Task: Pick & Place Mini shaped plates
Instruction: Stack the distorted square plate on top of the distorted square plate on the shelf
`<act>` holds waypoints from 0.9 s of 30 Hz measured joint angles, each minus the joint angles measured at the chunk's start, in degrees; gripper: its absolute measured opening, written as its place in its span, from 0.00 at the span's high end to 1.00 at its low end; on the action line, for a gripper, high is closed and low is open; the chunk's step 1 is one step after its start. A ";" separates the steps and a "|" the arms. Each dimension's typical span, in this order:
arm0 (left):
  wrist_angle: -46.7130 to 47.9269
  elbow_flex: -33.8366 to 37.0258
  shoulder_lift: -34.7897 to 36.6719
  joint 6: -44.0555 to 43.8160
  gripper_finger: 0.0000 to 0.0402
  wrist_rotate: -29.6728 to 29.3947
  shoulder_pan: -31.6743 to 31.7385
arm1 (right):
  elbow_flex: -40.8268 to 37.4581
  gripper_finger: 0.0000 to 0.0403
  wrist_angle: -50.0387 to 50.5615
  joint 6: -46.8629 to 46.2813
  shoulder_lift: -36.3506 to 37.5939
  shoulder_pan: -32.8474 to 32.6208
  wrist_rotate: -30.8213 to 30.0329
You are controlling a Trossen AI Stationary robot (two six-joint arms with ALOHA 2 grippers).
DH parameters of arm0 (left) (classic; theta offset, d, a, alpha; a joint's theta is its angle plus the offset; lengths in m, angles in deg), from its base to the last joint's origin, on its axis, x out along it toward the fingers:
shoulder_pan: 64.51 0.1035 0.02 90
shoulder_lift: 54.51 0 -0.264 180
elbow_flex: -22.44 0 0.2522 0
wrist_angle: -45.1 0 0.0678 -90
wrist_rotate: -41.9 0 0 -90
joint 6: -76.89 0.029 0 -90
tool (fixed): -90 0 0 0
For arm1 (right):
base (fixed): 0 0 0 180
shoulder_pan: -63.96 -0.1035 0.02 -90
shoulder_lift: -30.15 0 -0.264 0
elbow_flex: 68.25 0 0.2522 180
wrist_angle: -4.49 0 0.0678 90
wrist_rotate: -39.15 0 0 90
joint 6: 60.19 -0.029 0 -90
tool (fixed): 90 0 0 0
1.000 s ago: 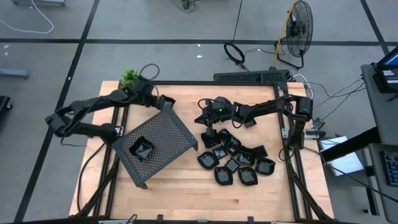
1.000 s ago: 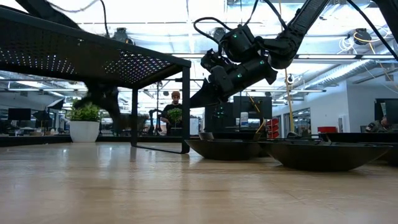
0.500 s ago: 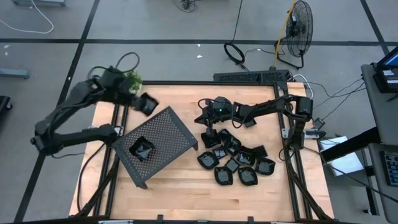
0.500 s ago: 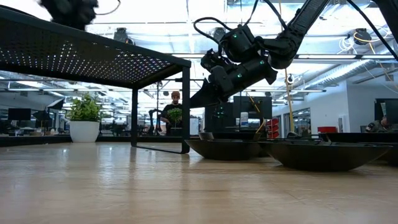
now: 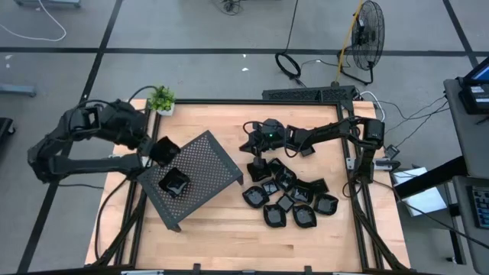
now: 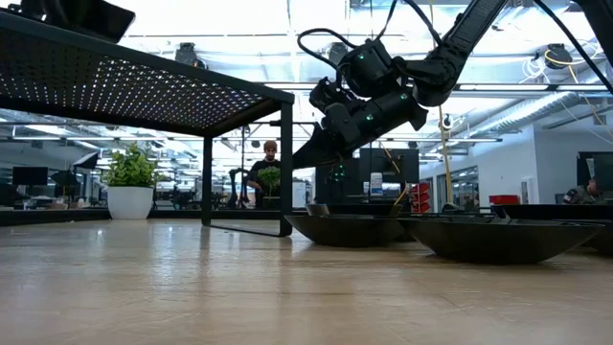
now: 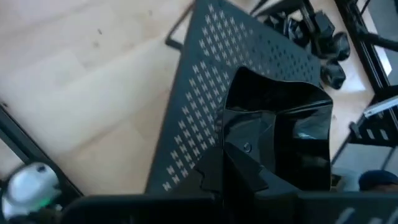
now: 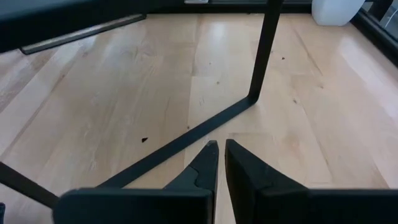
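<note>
The held plate's hollow side [image 5: 165, 150] faces up, the same as the squarish plate [image 5: 174, 182] on the shelf, so the robot's left gripper should keep moving the held plate down there until the two nest.
My left gripper [image 5: 155, 145] is shut on a glossy black mini plate [image 5: 165, 150] above the far left corner of the perforated tray [image 5: 205, 164]. The plate also shows in the left wrist view [image 7: 292, 137] and the low view [image 6: 86, 14]. One squarish mini plate [image 5: 174, 182] lies on the tray top. Several more mini plates [image 5: 290, 200] lie in a heap on the table's right half. My right gripper [image 5: 248, 145] hangs slightly open and empty above the table, between the tray and the heap. My left gripper holds the plate by the rim nearest the wrist [image 7: 239, 155]. One finger [image 7: 249, 171] lies on the hollow side; the other is on the outer side of the plate. The plate is tilted and lifted clear above the tray top.
The tray stands on thin legs [image 8: 267, 50], with open room beneath it. A small potted plant [image 5: 160, 98] stands at the table's far left corner. Bare wood lies along the near edge [image 5: 229, 229]. A person [image 6: 269, 168] stands in the room beyond the table.
My left gripper, carrying the plate, has risen from beside the tray's far corner and swung toward the table's left edge. It has then come toward the near edge, over the tray's left corner.
</note>
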 joint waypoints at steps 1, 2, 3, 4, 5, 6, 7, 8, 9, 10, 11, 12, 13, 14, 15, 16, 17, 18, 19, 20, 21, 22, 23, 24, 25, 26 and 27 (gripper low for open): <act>0.00 0.46 -0.14 -1.65 0.99 0.00 -1.33 | 0.00 0.95 0.28 0.00 0.00 -0.01 -0.01; -0.07 0.95 -0.39 -3.21 0.99 0.00 -2.60 | 0.00 0.95 0.43 0.00 0.00 -0.01 0.00; -0.04 1.43 -0.72 -4.61 0.99 0.00 -3.93 | 0.00 0.95 0.52 0.00 0.00 -0.01 0.00; -0.04 1.94 -1.09 -5.98 0.99 -0.02 -5.31 | 0.00 0.95 0.56 0.00 0.00 -0.01 0.00; -0.04 2.37 -1.45 -7.19 0.99 -0.13 -6.71 | 0.00 0.95 0.57 0.00 0.00 0.01 0.00; -0.03 2.65 -1.84 -8.22 0.99 -0.26 -8.08 | 0.00 0.95 0.58 0.00 0.00 0.01 0.00; -0.12 2.83 -2.18 -9.14 0.99 -0.37 -9.46 | 0.00 0.95 0.60 0.00 0.00 -0.01 0.00; -0.11 2.89 -2.48 -10.19 0.99 -0.81 -10.84 | 0.00 0.95 0.60 0.00 0.00 -0.01 0.00; -0.18 2.90 -2.74 -11.42 0.99 -1.43 -12.24 | 0.00 0.95 0.59 0.00 0.00 0.01 0.00; -0.37 2.90 -3.02 -12.73 0.99 -2.15 -13.76 | 0.00 0.95 0.58 0.00 0.00 0.00 0.00; -0.57 2.90 -3.38 -13.96 0.99 -2.97 -15.40 | 0.00 0.95 0.58 0.00 0.00 0.01 0.00; -0.72 2.90 -3.71 -15.18 0.99 -3.76 -17.07 | 0.00 0.95 0.58 0.00 0.00 0.00 0.00; -0.82 2.90 -4.04 -16.51 0.99 -4.65 -18.77 | 0.00 0.95 0.58 0.00 0.00 -0.01 0.00; -0.95 2.90 -4.40 -17.76 0.99 -5.45 -20.62 | 0.00 0.95 0.52 0.00 0.00 0.01 0.00; -1.15 2.90 -4.80 -19.04 0.99 -6.31 -22.40 | 0.00 0.95 0.49 0.00 0.00 0.01 0.00; -1.38 2.90 -5.17 -20.33 0.99 -7.19 -24.18 | 0.00 0.95 0.50 0.00 0.00 0.00 0.00; -1.46 2.90 -5.52 -21.52 0.99 -7.98 -25.96 | 0.00 0.95 0.49 0.00 0.00 0.00 0.00; -1.46 2.90 -5.87 -22.86 0.99 -8.87 -27.83 | 0.00 0.95 0.52 0.00 0.00 0.01 0.00; -1.46 2.90 -6.20 -24.27 0.99 -9.78 -29.57 | 0.00 0.95 0.49 0.00 0.00 -0.01 0.00; -1.49 2.92 -6.56 -25.66 0.99 -10.68 -31.24 | 0.00 0.95 0.49 0.00 0.00 -0.01 0.00; -1.49 2.92 -6.87 -27.04 0.99 -11.53 -32.93 | 0.00 0.95 0.49 0.00 0.00 0.01 0.00; -1.47 2.93 -7.14 -28.36 0.99 -12.46 -34.49 | 0.00 0.95 0.47 0.00 0.00 -0.01 0.00; -1.46 2.93 -7.36 -29.49 0.99 -13.47 -35.91 | 0.00 0.95 0.47 0.00 0.00 0.01 0.00; -1.47 2.93 -7.58 -30.37 0.98 -14.66 -37.25 | 0.00 0.95 0.32 0.00 0.00 0.01 0.00; -1.48 2.93 -7.87 -31.19 0.98 -15.72 -38.32 | 0.00 0.95 0.21 0.00 0.00 -0.01 0.00; -1.49 2.93 -8.17 -32.08 0.98 -16.59 -39.26 | 0.00 0.95 0.19 0.00 0.00 -0.01 0.00; -1.52 2.93 -8.48 -32.82 0.98 -17.11 -40.09 | 0.00 0.95 0.19 0.00 0.00 -0.01 0.00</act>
